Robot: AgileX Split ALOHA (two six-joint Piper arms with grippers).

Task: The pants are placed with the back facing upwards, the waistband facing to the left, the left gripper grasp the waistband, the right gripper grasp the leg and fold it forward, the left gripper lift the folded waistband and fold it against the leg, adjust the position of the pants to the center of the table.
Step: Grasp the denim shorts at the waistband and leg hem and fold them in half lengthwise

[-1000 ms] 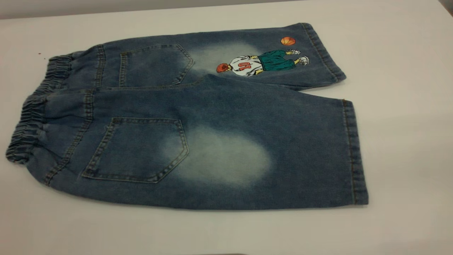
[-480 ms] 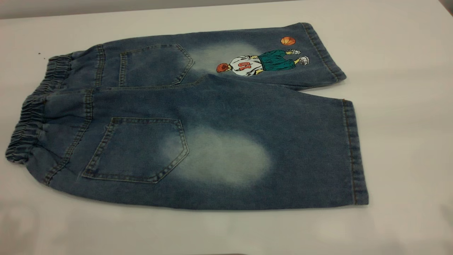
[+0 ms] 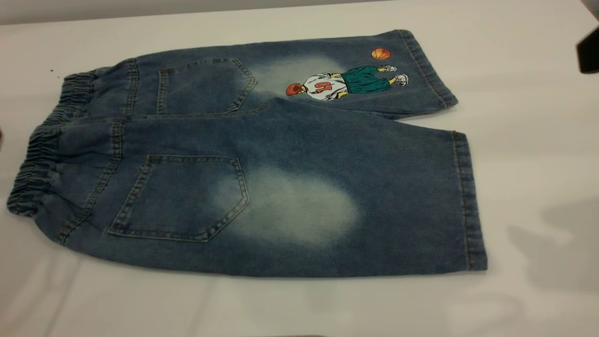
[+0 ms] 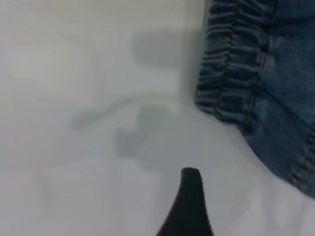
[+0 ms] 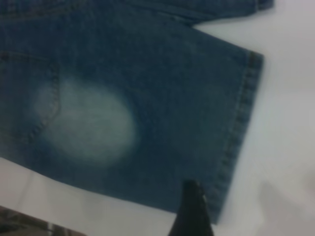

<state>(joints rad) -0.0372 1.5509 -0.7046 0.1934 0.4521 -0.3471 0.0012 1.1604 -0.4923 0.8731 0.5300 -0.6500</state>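
My left gripper should go down next toward the waistband's near corner until its fingers are on both sides of the denim and close, because white table lies open beside that corner.
The pants lie flat on the white table, back pockets up, with the gathered waistband at the left. The plain leg with the pale oval is nearest the camera, and the printed leg lies behind it. In the left wrist view my left gripper hovers over bare table just off the waistband's near corner. In the right wrist view my right gripper hangs above the plain leg's hem corner. Neither touches the cloth.
A black part of the right arm shows at the far right edge of the exterior view. Arm shadows fall on the table near the right and the near left. White table surrounds the pants on every side.
The pants have not moved. A black arm part has come in at the right edge, and shadows have spread over the table at near right and near left.
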